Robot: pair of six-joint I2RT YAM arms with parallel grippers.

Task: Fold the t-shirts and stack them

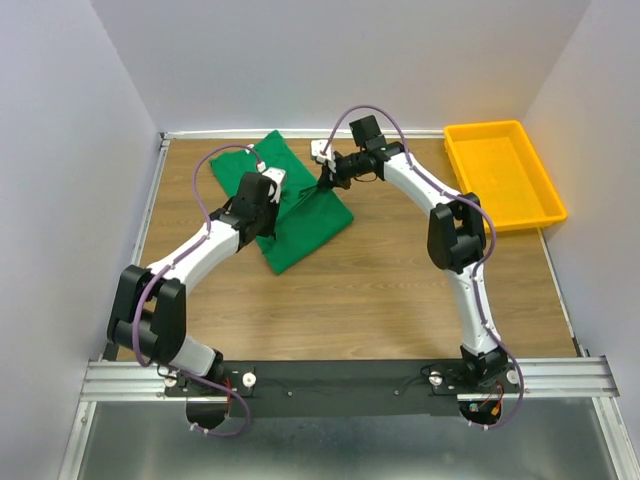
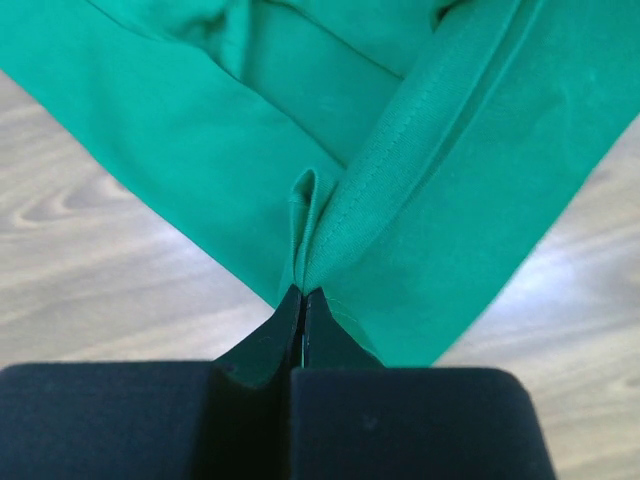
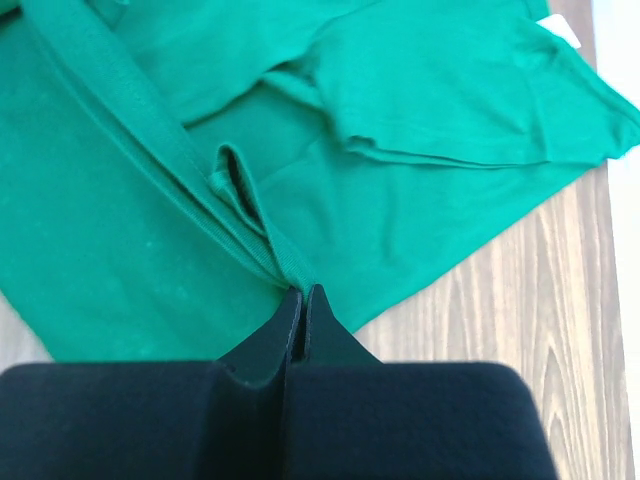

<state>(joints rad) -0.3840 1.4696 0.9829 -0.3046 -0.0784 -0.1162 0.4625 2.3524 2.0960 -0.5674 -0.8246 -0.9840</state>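
My grippers are holding the hem straight across the t-shirt (image 1: 299, 205), so my left gripper should keep pulling it toward the t-shirt's far end (image 1: 231, 170) until it lies flat, and then let go.
One emerald-green t-shirt (image 1: 312, 228) lies bunched and partly folded on the wooden table, left of centre at the back. My left gripper (image 1: 280, 205) is at its left edge; in the left wrist view it (image 2: 303, 293) is shut on a stitched hem of the t-shirt (image 2: 480, 150), and a pinched fold rises from the tips. From the right, my right gripper (image 1: 322, 187) reaches in; its wrist view shows it (image 3: 304, 290) shut on the same hem of the t-shirt (image 3: 420, 100). A small white label (image 3: 560, 30) shows at the cloth's far corner.
A yellow plastic tray (image 1: 548, 190) stands at the back right of the table, with nothing in it. White walls close in the table on the left, back and right. Bare wood (image 1: 360, 300) lies between the shirt and the arm bases.
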